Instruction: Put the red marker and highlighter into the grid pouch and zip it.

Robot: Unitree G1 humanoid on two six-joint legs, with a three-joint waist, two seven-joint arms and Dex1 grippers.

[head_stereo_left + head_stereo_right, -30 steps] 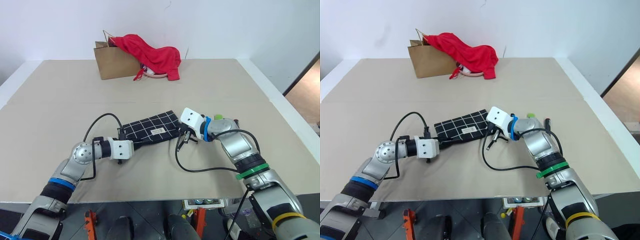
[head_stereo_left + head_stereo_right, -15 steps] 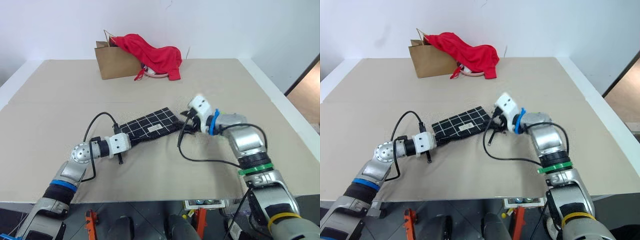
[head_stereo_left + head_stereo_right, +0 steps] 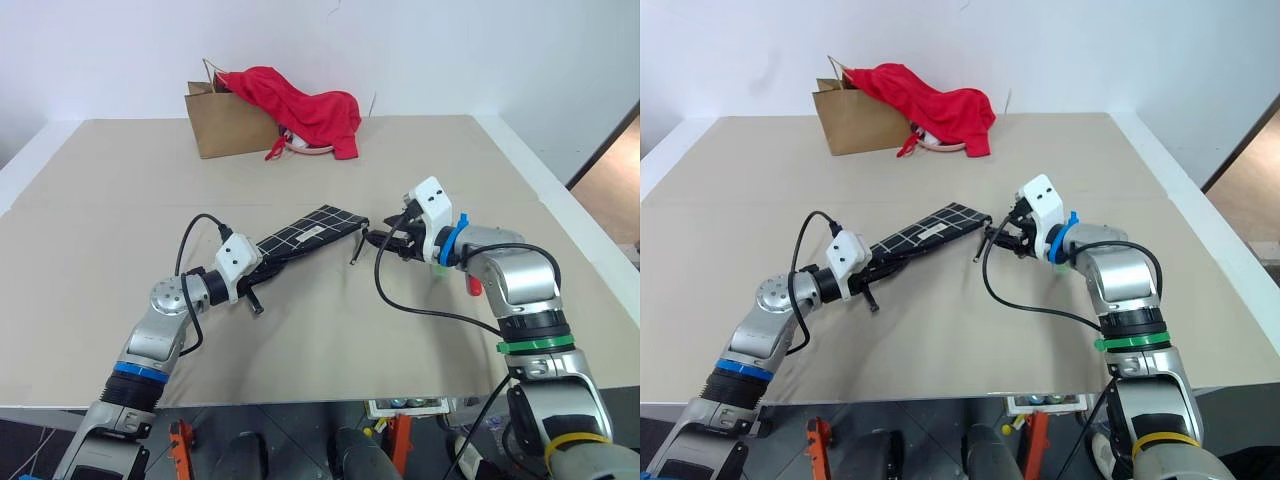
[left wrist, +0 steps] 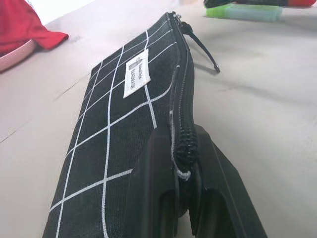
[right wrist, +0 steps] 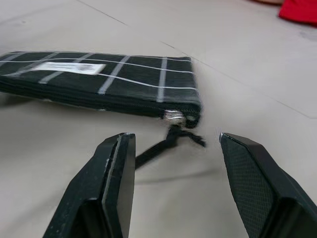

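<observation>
The zipper (image 4: 185, 99) is shut and its pull cord is at the pouch's far end. Next, my right gripper pulls the cord (image 5: 169, 142) toward my left gripper before it gets the red marker.
The grid pouch (image 3: 308, 231), black with white lines and a small white label, hangs just above the table, tilted up on its edge. My left gripper (image 3: 266, 262) is shut on the pouch's near end, its fingers (image 4: 159, 163) clamped over the zipper edge. The black zipper pull cord (image 5: 171, 140) dangles from the far end. My right gripper (image 3: 378, 241) stands open just right of that end, and its fingers (image 5: 115, 168) hold nothing. The light-green highlighter (image 4: 242, 12) lies on the table under my right wrist. The red marker (image 3: 474, 287) shows its red cap beside that arm.
A brown paper bag (image 3: 225, 125) stands at the back of the table with a red cloth (image 3: 305, 110) draped over it. The tan table (image 3: 120, 200) ends near my body and at the right edge (image 3: 560, 200).
My right gripper has opened and drawn back right and up from the pouch's end. My left gripper has rolled and lifted a little, tipping the pouch onto its edge.
</observation>
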